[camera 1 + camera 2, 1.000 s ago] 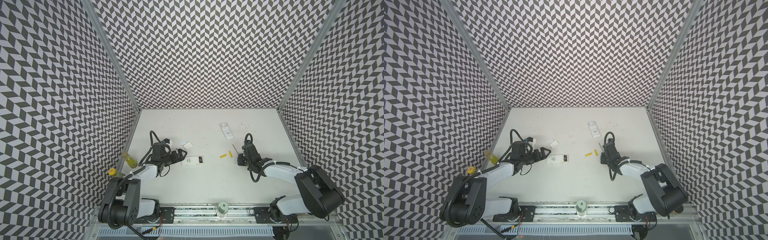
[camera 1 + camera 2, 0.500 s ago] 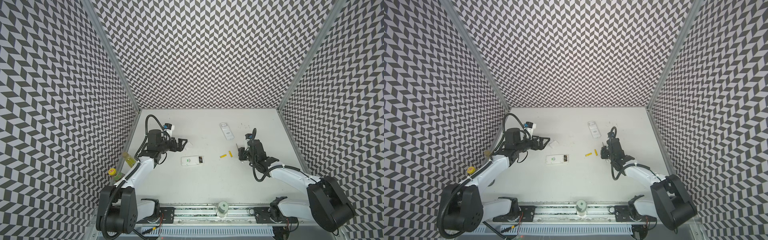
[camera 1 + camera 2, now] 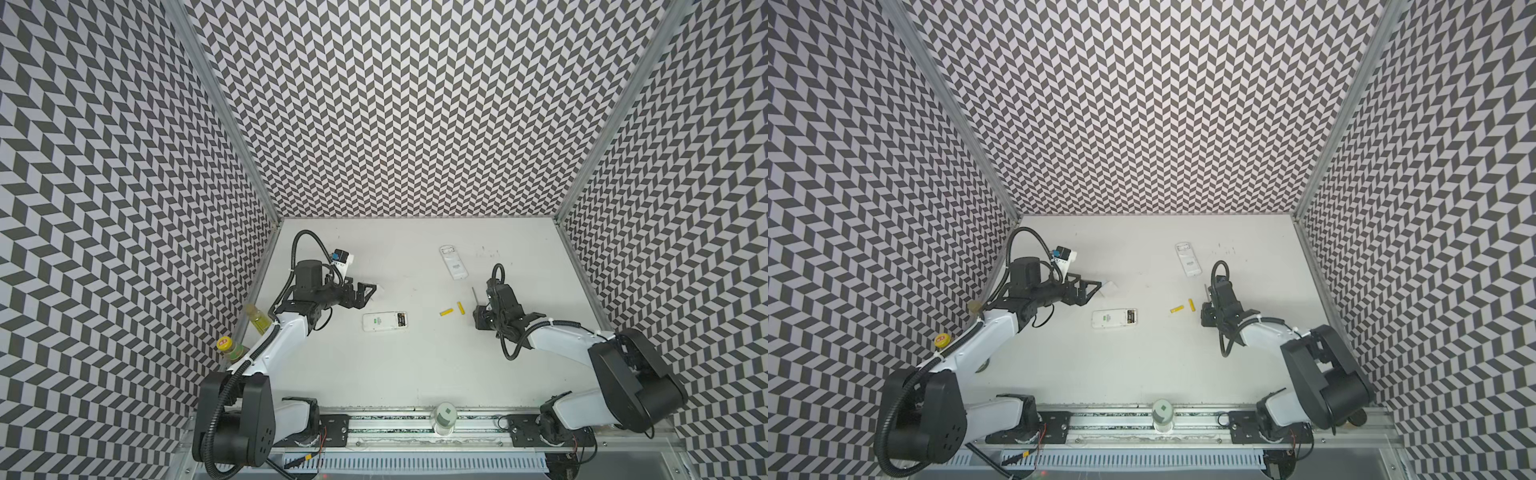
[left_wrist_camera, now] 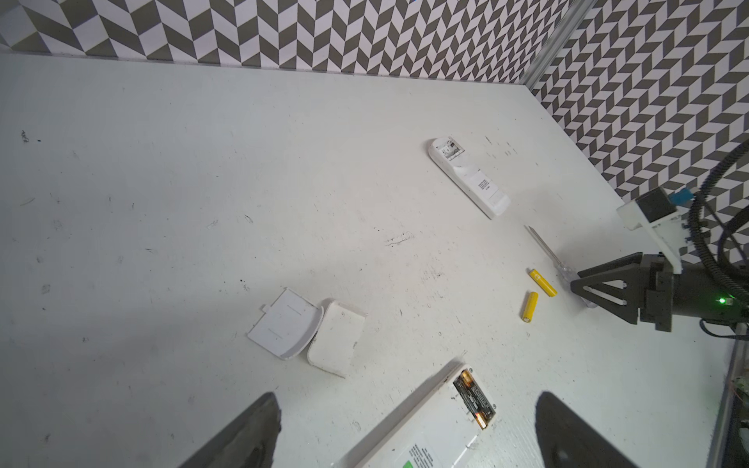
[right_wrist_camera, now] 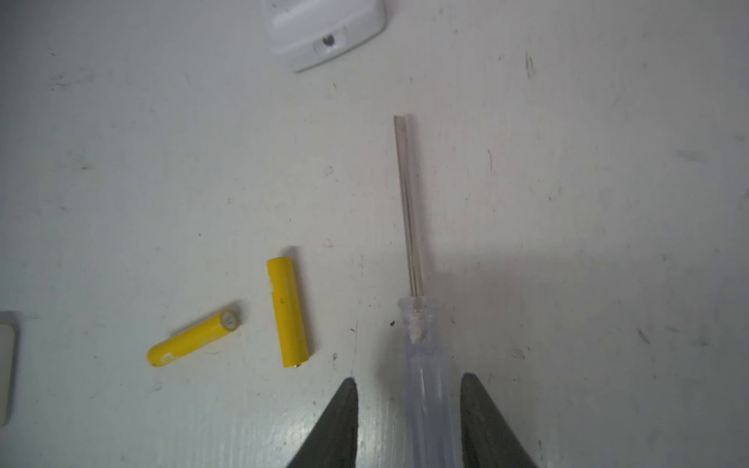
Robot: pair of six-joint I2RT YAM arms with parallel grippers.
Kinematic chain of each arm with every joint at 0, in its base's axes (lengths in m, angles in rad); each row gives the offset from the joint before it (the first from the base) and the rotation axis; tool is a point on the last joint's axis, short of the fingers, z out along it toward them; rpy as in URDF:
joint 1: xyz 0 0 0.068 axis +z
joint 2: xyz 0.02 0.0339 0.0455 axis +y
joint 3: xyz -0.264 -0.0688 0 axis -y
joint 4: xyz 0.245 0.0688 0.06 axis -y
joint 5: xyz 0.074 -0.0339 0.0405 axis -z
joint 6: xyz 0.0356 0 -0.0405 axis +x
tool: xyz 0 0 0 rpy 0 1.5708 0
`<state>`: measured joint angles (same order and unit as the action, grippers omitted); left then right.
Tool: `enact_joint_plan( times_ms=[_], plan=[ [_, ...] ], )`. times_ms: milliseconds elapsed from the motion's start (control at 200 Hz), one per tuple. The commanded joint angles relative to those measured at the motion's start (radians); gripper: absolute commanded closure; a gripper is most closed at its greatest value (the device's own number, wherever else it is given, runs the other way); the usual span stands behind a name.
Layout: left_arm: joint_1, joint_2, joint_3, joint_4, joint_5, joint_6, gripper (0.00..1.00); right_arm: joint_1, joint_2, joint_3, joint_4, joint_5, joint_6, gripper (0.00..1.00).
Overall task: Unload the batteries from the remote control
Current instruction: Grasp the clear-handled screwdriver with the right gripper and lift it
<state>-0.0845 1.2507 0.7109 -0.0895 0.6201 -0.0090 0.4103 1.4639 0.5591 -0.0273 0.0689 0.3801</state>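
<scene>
The flat screwdriver's handle (image 5: 428, 390) has my right gripper's fingers on either side of it from above, so my left gripper should hold the screwdriver's shaft (image 5: 408, 204) while my right gripper grips the handle end-on.
The remote control (image 3: 384, 321) (image 3: 1115, 318) (image 4: 429, 425) lies back-up with its compartment open, and two black batteries (image 4: 474, 399) (image 3: 401, 319) sit inside. Two yellow batteries (image 3: 446, 312) (image 5: 192, 336) (image 5: 288, 312) (image 4: 529, 306) lie loose on the table to its right. My left gripper (image 3: 371, 294) (image 3: 1095, 293) (image 4: 407, 401) hovers wide open and empty, behind and left of the remote. My right gripper (image 3: 478, 316) (image 3: 1206, 316) (image 5: 409, 385) is low at the table, jaws slightly apart on either side of a clear-handled screwdriver (image 5: 425, 364) that lies flat.
A second white remote (image 3: 453, 262) (image 4: 468, 176) lies further back. Two white battery covers (image 4: 283, 324) (image 4: 334, 344) rest under the left gripper. Two bottles (image 3: 259, 322) (image 3: 227, 348) stand at the left table edge, and a white cylinder (image 3: 444, 417) on the front rail.
My left gripper has lifted off the remote and drawn back over the covers. My right gripper's jaws have parted around the screwdriver, which now lies on the table.
</scene>
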Motion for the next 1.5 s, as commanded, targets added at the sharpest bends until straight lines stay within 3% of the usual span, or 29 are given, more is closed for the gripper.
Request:
enact_joint_plan(
  times_ms=[0, 180, 245, 496, 636, 856, 1017, 1147, 1267, 1372, 1497],
  plan=[
    [0.005, 0.002, 0.018, -0.009, 0.033, 0.038, 0.03, -0.002, 0.028, 0.003, 0.022, -0.011, 0.012, 0.67],
    [0.016, -0.006, 0.037, -0.023, 0.016, 0.029, 0.02, -0.002, 0.028, 0.013, 0.021, -0.009, 0.01, 0.87],
    [0.024, -0.001, 0.031, -0.012, 0.015, 0.036, 0.03, -0.002, 0.004, 0.015, 0.03, -0.002, 0.003, 0.9],
    [0.025, 0.007, 0.078, -0.051, 0.101, 0.114, 0.14, -0.003, -0.162, 0.042, 0.068, -0.028, -0.118, 0.94],
    [0.025, 0.002, 0.105, -0.077, 0.102, 0.128, 0.14, -0.001, -0.258, 0.02, 0.18, -0.175, -0.252, 0.96],
    [0.031, -0.01, 0.134, -0.094, 0.289, 0.147, 0.2, 0.043, -0.358, -0.044, 0.343, -0.261, -0.389, 1.0],
    [0.031, -0.019, 0.146, -0.096, 0.461, 0.144, 0.27, 0.156, -0.421, -0.078, 0.415, -0.264, -0.546, 1.0],
    [0.015, -0.018, 0.171, -0.138, 0.464, 0.2, 0.31, 0.204, -0.426, -0.089, 0.445, -0.329, -0.611, 1.0],
    [0.001, -0.016, 0.191, -0.213, 0.458, 0.303, 0.31, 0.249, -0.42, -0.086, 0.438, -0.309, -0.676, 1.0],
    [-0.018, -0.01, 0.2, -0.222, 0.44, 0.289, 0.31, 0.288, -0.406, -0.087, 0.437, -0.234, -0.706, 1.0],
    [-0.025, -0.01, 0.212, -0.245, 0.495, 0.282, 0.34, 0.363, -0.404, -0.085, 0.432, -0.127, -0.783, 1.0]
  ],
)
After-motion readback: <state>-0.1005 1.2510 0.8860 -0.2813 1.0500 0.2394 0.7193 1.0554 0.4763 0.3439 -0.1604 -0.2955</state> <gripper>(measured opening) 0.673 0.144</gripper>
